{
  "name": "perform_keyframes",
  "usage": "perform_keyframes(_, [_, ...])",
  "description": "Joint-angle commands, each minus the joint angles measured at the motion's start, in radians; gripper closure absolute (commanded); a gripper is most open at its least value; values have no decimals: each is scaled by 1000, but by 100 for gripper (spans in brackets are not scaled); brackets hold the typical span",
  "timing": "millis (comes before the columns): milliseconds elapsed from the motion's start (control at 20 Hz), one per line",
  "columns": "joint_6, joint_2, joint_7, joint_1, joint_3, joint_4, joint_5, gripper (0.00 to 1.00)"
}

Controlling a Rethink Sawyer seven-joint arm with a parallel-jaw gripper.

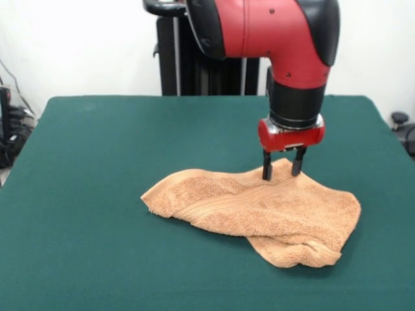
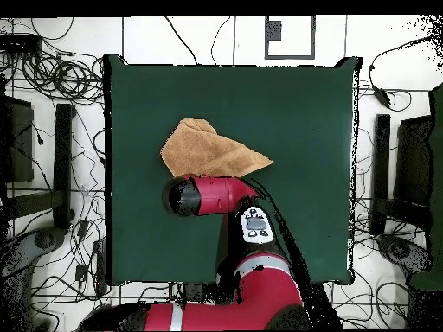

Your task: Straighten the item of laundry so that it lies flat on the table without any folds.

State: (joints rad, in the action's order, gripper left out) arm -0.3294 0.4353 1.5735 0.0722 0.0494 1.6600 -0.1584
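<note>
A lower flap (image 1: 290, 252) shows under the near edge of the towel's upper layer, so the whole towel (image 1: 259, 202) will drag along still folded when the gripper pulls its far corner.
The item of laundry (image 1: 259, 210), a light-orange terry towel, lies rumpled on the green table (image 1: 97, 162), right of centre. A ribbed band runs across its left part, and its near right corner is doubled over in a thick fold. My gripper (image 1: 282, 170) points straight down at the towel's far edge, with its two black fingers (image 1: 266, 166) spread apart, tips touching the cloth and a small ridge of towel between them. In the overhead view the towel (image 2: 208, 149) shows as a rough triangle and the arm (image 2: 208, 194) covers the gripper and the towel's near edge.
The table (image 2: 303, 112) is far wider than the towel. The black pedestal (image 1: 194, 65) stands behind the table's far edge. Cables and black stands (image 2: 62, 156) lie on the floor round the table.
</note>
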Motion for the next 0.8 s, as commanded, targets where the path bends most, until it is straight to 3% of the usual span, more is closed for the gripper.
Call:
perform_keyframes(50, [-4,-72,213,-39,13,30,45,0])
perform_keyframes(750, [27,-173,172,-16,28,-35,41,0])
perform_keyframes(800, [28,-174,151,-6,41,-33,29,100])
